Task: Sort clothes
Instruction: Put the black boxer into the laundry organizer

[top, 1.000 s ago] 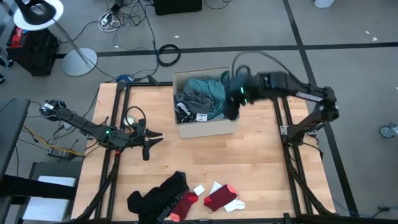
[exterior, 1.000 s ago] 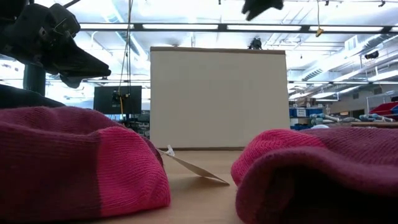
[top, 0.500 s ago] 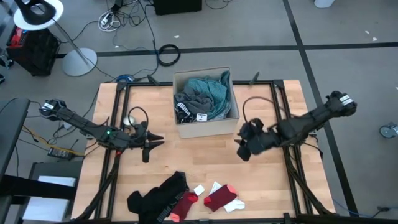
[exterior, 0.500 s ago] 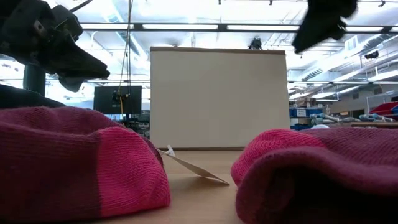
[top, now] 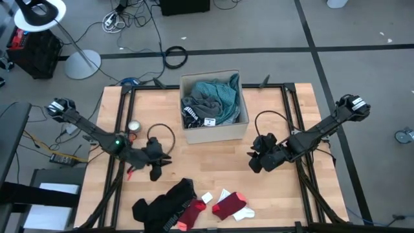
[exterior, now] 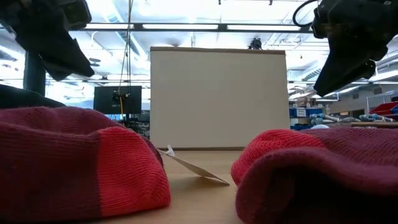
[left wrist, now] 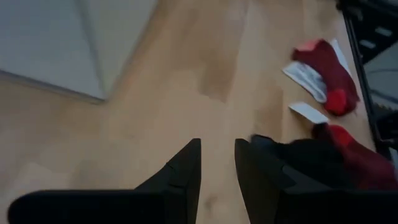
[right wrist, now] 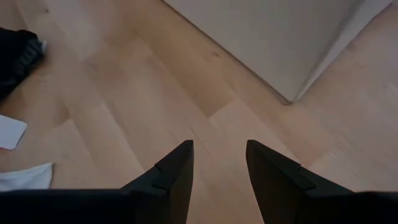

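Note:
My left gripper should pick up the black garment (top: 167, 204) and carry it into the box (top: 214, 107), because the garment is close to my left gripper and far from my right gripper.
A tan cardboard box (top: 213, 107) at the table's far middle holds teal (top: 220, 94) and grey clothes (top: 197, 107). A black garment (top: 165, 200) and red-and-white socks (top: 228, 205) lie on the table near its front edge. The socks fill the low view's foreground (exterior: 81, 162). My left gripper (top: 157, 171) is open and empty, just above and to the far left of the black garment (left wrist: 305, 155). My right gripper (top: 254, 164) is open and empty over bare wood to the right of the box's near corner (right wrist: 280, 37).
A small round tin (top: 134, 126) sits on the table at the left. A white paper tag (top: 207, 197) lies among the socks. Bare wood (top: 213, 162) lies between the box and the clothes at the front edge.
My right gripper has swung from over the box toward the table's near right and come down, then stayed almost still. My left gripper has gone toward the near edge, closer to the black garment. The clothes have not moved.

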Controlling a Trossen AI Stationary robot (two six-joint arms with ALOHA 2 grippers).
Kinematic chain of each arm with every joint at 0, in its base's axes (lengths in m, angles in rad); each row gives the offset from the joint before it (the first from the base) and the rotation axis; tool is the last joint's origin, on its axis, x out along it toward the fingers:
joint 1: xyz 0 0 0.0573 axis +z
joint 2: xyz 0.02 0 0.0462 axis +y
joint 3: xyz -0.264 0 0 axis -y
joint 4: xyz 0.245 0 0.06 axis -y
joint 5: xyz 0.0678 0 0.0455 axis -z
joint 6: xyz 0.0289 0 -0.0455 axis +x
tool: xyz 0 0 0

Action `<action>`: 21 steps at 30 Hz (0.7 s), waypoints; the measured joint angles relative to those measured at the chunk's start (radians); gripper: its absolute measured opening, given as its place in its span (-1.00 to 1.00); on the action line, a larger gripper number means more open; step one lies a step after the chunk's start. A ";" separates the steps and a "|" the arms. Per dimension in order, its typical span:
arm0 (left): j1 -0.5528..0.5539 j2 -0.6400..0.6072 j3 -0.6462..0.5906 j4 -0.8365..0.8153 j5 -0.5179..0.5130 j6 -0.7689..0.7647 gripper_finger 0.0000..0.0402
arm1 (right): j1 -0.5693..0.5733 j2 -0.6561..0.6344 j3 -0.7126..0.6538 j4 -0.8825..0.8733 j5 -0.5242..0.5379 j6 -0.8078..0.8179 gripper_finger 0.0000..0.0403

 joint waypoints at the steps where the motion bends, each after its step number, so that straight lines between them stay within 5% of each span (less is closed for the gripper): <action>1: -0.009 0.033 0.029 -0.015 0.011 -0.017 -0.48 | -0.001 0.000 0.004 0.000 -0.001 -0.006 -0.25; 11: -0.032 0.413 0.337 -0.186 0.101 -0.307 -0.48 | -0.002 -0.001 0.009 0.047 -0.003 -0.036 -0.26; 16: 0.006 0.567 0.473 -0.348 0.134 -0.345 -0.48 | -0.002 -0.001 0.009 0.063 -0.004 -0.039 -0.26; 21: 0.032 0.678 0.498 -0.299 0.223 -0.345 -0.48 | -0.002 -0.001 0.010 0.095 -0.005 -0.086 -0.27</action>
